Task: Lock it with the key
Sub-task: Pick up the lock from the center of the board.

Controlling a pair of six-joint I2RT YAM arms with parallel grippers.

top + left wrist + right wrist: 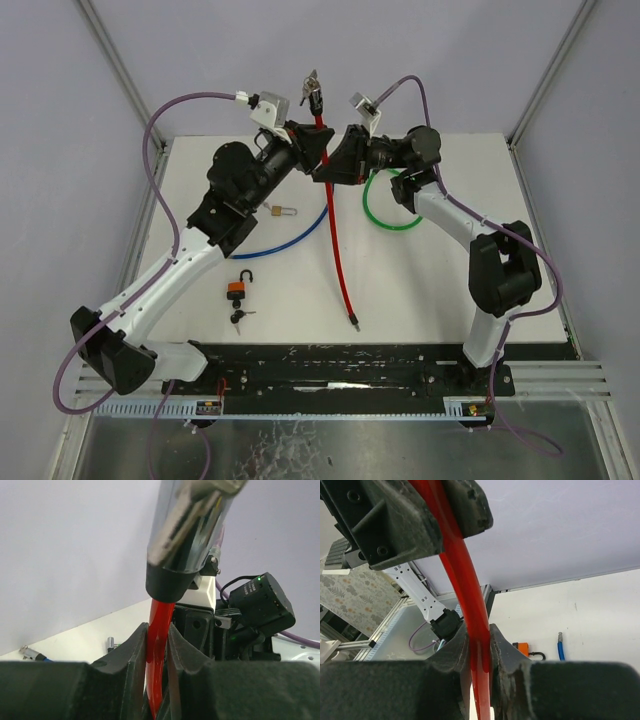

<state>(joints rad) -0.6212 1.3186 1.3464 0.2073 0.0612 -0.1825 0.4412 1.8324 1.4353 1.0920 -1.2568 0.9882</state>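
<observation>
The key is pointing away from my right gripper on the red cable [325, 158]. My right gripper should open and my left gripper should tip the key [313, 76] toward it.
A red cable lock [338, 250] hangs from both grippers, its free end resting on the table. Its chrome-and-black lock head [315, 98] stands above the grippers with a key [310, 80] at its top. My left gripper [305, 140] is shut on the red cable just below the head; in the left wrist view the cable [159, 630] runs up between the jaws to the head [185, 540]. My right gripper [337, 165] is shut on the same cable [467, 595] a little lower, directly under the left gripper's fingers [405, 515].
On the table lie an orange padlock [238, 289] with small keys [238, 317] beside it, a brass padlock [281, 211], a blue cable [300, 235] and a green cable loop [385, 205]. Walls enclose the table at the back and sides.
</observation>
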